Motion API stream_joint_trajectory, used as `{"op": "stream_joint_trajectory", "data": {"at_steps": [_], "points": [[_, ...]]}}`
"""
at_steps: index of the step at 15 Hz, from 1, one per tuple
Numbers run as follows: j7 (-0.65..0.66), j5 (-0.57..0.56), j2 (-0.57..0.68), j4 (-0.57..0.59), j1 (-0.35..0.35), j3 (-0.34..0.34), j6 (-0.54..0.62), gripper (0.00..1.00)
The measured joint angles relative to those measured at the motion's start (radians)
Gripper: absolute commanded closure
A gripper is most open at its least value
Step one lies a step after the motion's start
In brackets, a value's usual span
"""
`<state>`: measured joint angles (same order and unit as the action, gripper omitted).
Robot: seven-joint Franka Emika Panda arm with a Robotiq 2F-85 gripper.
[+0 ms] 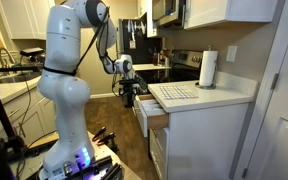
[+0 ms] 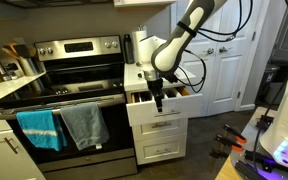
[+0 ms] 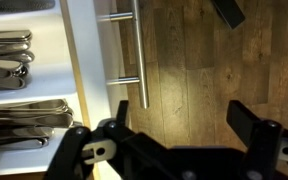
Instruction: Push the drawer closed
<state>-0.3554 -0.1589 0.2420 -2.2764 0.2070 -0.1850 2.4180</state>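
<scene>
The bar handle's end (image 3: 144, 103) is below my gripper, which is too high, so next I back away over the floor and come in lower against the drawer's front panel (image 3: 96, 102).
The drawer (image 1: 150, 113) is the top one of a white cabinet and stands pulled out, in both exterior views (image 2: 164, 102). In the wrist view its white front panel (image 3: 80, 60) runs top to bottom, with a metal bar handle (image 3: 139, 50) beside it and cutlery (image 3: 14, 60) inside the drawer. My gripper (image 3: 181, 122) is open and empty, with its fingers over the wood floor just outside the front panel. In both exterior views the gripper (image 1: 127, 96) points down right in front of the drawer's front (image 2: 158, 97).
A stove (image 2: 64, 70) with a blue towel (image 2: 39, 128) and a grey towel (image 2: 84, 125) stands beside the cabinet. Taller white drawer fronts (image 2: 159, 138) lie below. A paper towel roll (image 1: 208, 68) and a mat (image 1: 174, 93) are on the counter.
</scene>
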Motion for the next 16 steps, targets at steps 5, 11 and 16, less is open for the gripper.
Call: {"op": "stream_joint_trajectory", "data": {"at_steps": [5,11,16], "points": [[-0.021,0.072,0.006,0.0,-0.009,-0.032,0.052,0.0],[-0.192,0.338,0.103,0.057,-0.012,-0.213,0.144,0.0],[-0.192,0.238,0.2,0.108,0.011,-0.213,0.144,0.0]]}}
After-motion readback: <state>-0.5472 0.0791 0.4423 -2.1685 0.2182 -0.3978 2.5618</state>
